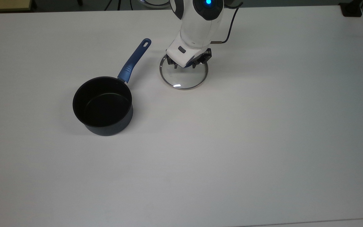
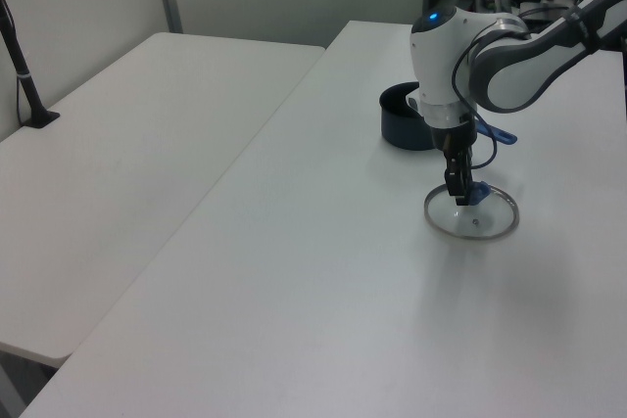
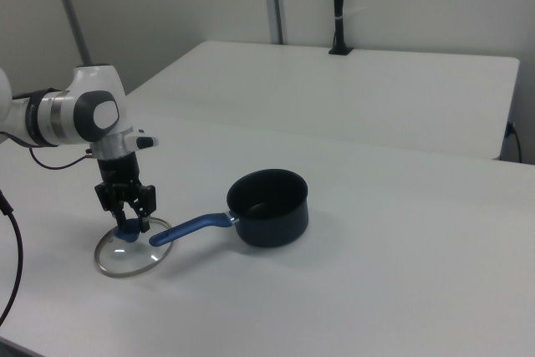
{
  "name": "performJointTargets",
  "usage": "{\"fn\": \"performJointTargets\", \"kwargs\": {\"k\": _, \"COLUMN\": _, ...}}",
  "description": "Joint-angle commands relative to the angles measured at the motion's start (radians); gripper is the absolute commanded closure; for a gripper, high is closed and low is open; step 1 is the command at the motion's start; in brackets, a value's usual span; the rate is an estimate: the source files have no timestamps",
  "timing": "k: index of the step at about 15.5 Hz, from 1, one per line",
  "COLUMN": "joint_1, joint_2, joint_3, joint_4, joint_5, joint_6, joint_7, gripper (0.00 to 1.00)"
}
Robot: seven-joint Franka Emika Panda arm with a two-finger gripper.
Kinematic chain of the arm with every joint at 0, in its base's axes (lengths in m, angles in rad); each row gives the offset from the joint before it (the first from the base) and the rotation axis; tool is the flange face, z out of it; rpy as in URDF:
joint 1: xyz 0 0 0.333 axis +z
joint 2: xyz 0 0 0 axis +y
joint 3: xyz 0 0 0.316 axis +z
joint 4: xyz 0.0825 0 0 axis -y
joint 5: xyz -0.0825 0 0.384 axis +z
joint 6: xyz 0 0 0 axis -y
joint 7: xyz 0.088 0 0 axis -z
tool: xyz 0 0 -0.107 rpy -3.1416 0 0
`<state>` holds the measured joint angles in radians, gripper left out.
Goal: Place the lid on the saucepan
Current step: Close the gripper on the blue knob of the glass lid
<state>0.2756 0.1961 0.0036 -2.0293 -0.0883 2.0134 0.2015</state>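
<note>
The wide lid (image 2: 472, 212) will tip a little when the robot carries it to the saucepan, because the small blue knob (image 2: 478, 193) is the only hold on it.
The lid (image 1: 184, 78), clear glass with a thin metal rim, lies flat on the white table (image 1: 232, 142), to the right of the saucepan in the top view. My gripper (image 1: 184, 64) hangs straight down over the lid's centre, open, its fingers low on either side of the blue knob (image 3: 127, 232). The same gripper (image 3: 132, 221) and lid (image 3: 121, 257) appear at the right view's left. The dark saucepan (image 1: 102, 104) stands upright with nothing inside, and its blue handle (image 1: 135, 60) points toward the lid. In the left view the saucepan (image 2: 404, 124) sits behind the gripper (image 2: 458, 195) and lid (image 2: 480, 222).
A black cable (image 1: 230, 28) trails from the arm's wrist. A black block (image 1: 351, 9) sits at the table's far right corner in the top view. A second white table with a black post (image 3: 337, 6) adjoins this one.
</note>
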Motion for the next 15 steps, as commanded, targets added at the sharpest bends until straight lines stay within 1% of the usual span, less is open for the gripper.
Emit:
{"fn": "performJointTargets", "kwargs": {"k": 1, "joint_1": 0.007, "joint_2": -0.006, "joint_3": -0.002, "joint_4": -0.005, "joint_5": -0.002, "joint_6": 0.019, "joint_7": 0.030, "gripper": 0.43}}
{"fn": "performJointTargets", "kwargs": {"k": 6, "joint_1": 0.004, "joint_2": -0.012, "joint_3": -0.002, "joint_4": 0.007, "joint_5": -0.001, "joint_6": 0.008, "joint_7": 0.032, "gripper": 0.46}}
{"fn": "performJointTargets", "kwargs": {"k": 15, "joint_1": 0.001, "joint_2": -0.036, "joint_3": -0.008, "joint_4": 0.018, "joint_5": 0.001, "joint_6": -0.008, "joint_7": 0.030, "gripper": 0.46}}
